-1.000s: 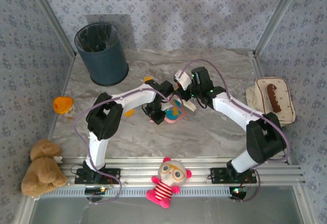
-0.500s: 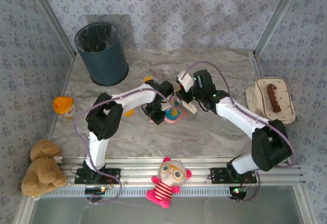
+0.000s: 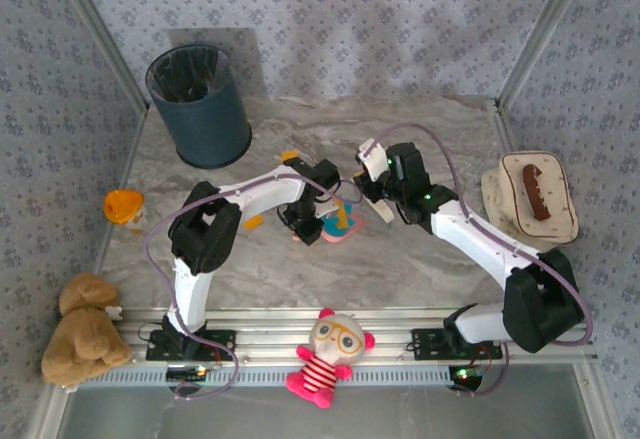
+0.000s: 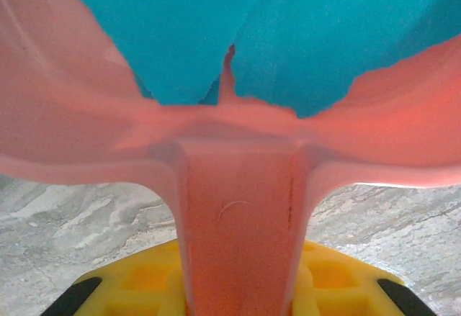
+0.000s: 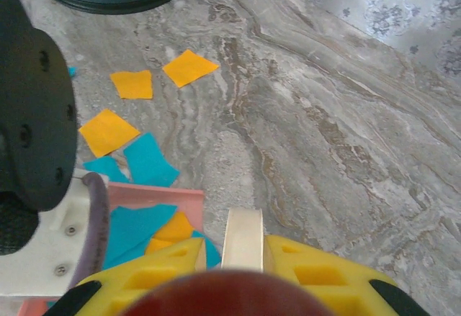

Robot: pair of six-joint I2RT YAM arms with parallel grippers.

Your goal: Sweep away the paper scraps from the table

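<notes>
The pink dustpan (image 3: pixel 344 219) is full of scraps, so first my right gripper should move the cream brush back and my left gripper should empty the dustpan into the dark bin (image 3: pixel 190 74).
A pink dustpan (image 3: pixel 341 223) lies mid-table, its handle (image 4: pixel 236 222) clamped in my left gripper (image 4: pixel 238 276), which is shut on it. Cyan scraps (image 4: pixel 324 35) fill the pan close to the left wrist camera. My right gripper (image 5: pixel 243 262) is shut on a cream brush (image 5: pixel 243 237), just right of the pan's rim (image 5: pixel 162 196). Loose paper scraps lie beyond the pan: orange ones (image 5: pixel 189 67) (image 5: pixel 106 130) and cyan ones (image 5: pixel 150 159). From above, orange scraps (image 3: pixel 290 155) (image 3: pixel 254 221) show beside the left arm, and the right gripper (image 3: pixel 378 199) sits right of the pan.
A dark bin (image 3: pixel 200 104) stands at the back left of the marble table (image 3: pixel 430 259). An orange cup-like toy (image 3: pixel 124 204) sits at the left edge. A cream bag with a brown handle on top is at the right. A teddy bear (image 3: pixel 80 329) and a doll (image 3: pixel 330 354) lie at the front rail.
My right gripper has drawn the brush to the right, away from the dustpan's mouth. The left arm and the dustpan have stayed put.
</notes>
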